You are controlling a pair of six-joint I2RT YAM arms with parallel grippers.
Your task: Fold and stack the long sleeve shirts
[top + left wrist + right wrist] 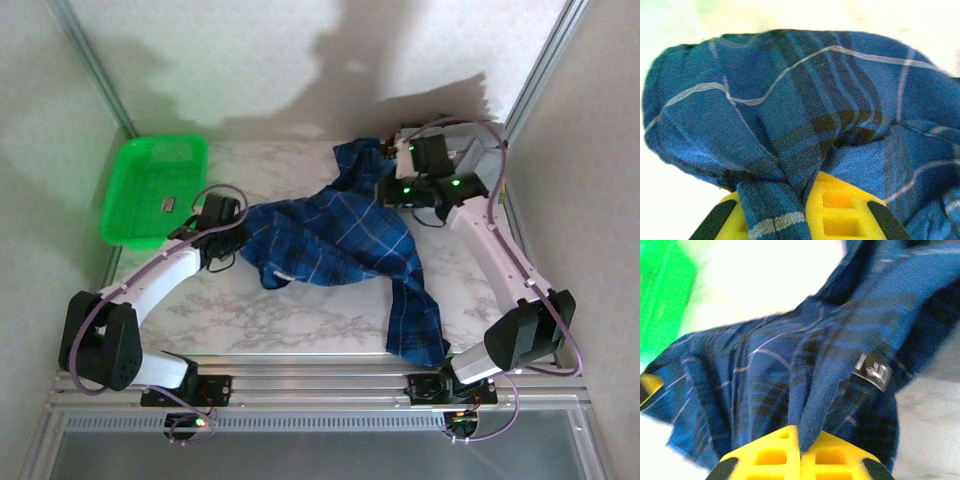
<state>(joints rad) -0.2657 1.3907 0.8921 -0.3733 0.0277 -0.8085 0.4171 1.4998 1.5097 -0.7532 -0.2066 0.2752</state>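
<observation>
The shirt stays bunched because my right gripper pinches a fold [824,395] beside the black label. Next, I lower that fold and grip the shirt's edge to spread the shirt out.
A dark blue plaid long sleeve shirt [335,235] lies rumpled across the middle of the marble table, one sleeve trailing to the front edge [415,325]. My left gripper [235,235] is shut on the shirt's left edge; the left wrist view has plaid cloth [790,110] bunched between the yellow fingers [840,210]. At the back right my right gripper [395,185] is shut on the shirt's raised far part. In the right wrist view a fold of the plaid cloth [805,390] is pinched between the yellow fingers [770,455], with a small black label [872,371] beside it.
A green plastic basket [135,205] holding a small dark item [168,206] sits at the back left corner. Metal frame posts and white walls close in both sides. The table's front edge meets an aluminium rail [320,365] by the arm bases.
</observation>
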